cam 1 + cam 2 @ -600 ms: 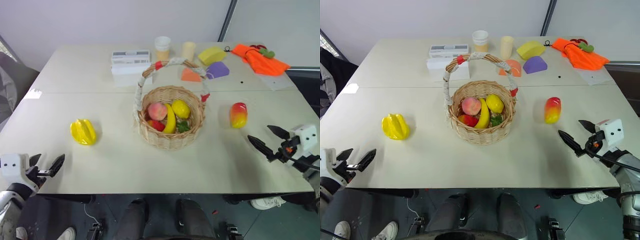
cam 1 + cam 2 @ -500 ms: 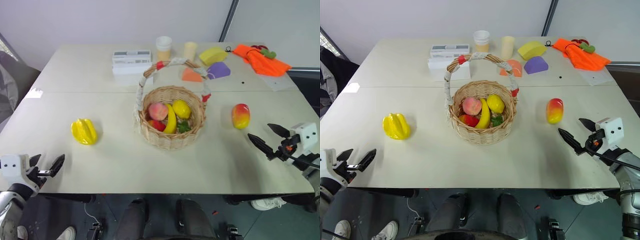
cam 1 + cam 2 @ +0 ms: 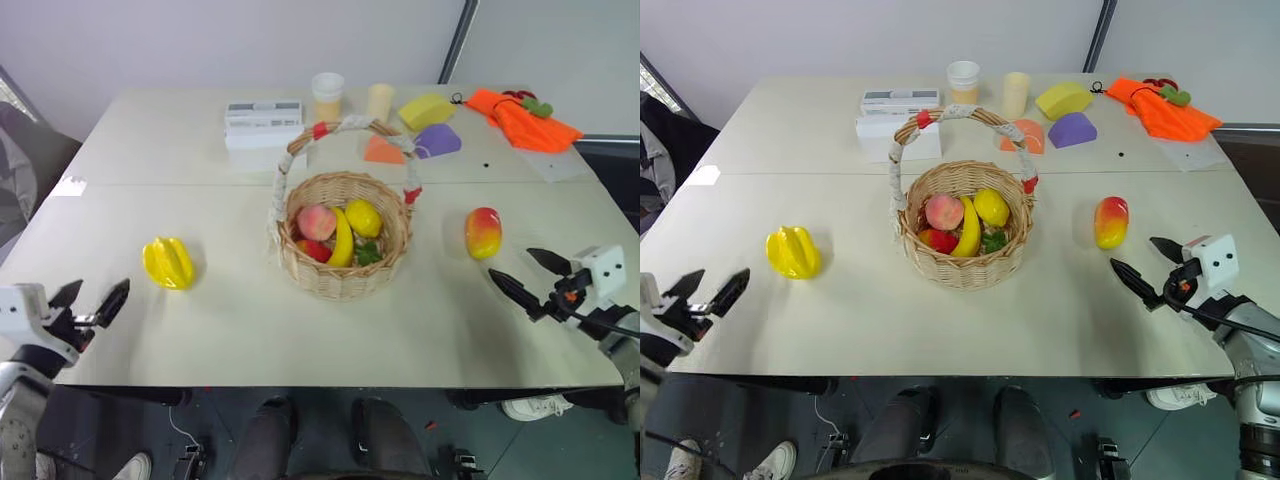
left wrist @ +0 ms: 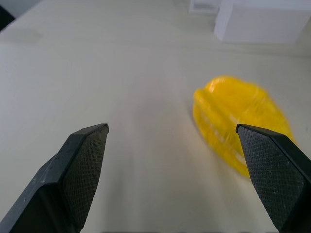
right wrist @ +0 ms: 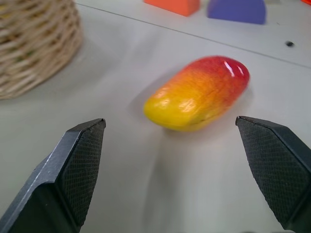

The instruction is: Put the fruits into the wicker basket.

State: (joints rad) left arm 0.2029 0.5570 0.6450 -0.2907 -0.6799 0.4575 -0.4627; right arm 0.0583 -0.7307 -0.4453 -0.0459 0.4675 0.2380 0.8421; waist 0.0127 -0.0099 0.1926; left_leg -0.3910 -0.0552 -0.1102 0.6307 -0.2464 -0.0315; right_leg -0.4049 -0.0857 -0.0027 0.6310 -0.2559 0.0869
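Observation:
My left gripper should keep moving along the way (image 3: pixel 136 273), which is clear from its open fingers to the yellow starfruit (image 3: pixel 168 263), until its fingers are on both sides of the starfruit's body.
The wicker basket (image 3: pixel 344 250) stands mid-table with a white-wrapped, red-banded handle; a peach, a banana and a lemon lie inside it. A yellow starfruit (image 3: pixel 168 263) rests on the table to its left, also seen close ahead as the starfruit (image 4: pixel 240 123). A red-to-yellow mango (image 3: pixel 482 232) lies to the basket's right, large as the mango (image 5: pixel 198 93). My left gripper (image 3: pixel 90 301) hovers open near the table's front left edge, short of the starfruit. My right gripper (image 3: pixel 528 274) is open at the front right, a little short of the mango. Both hold nothing.
At the back of the table (image 3: pixel 250 340) stand a white box (image 3: pixel 262 122), two cups (image 3: pixel 327 96), yellow, purple and orange foam wedges (image 3: pixel 424 110), and an orange cloth (image 3: pixel 520 118). The table edge runs just under both grippers.
The left gripper has risen and edged forward toward the starfruit. The right gripper has shifted slightly toward the mango. Fruits and basket lie as before.

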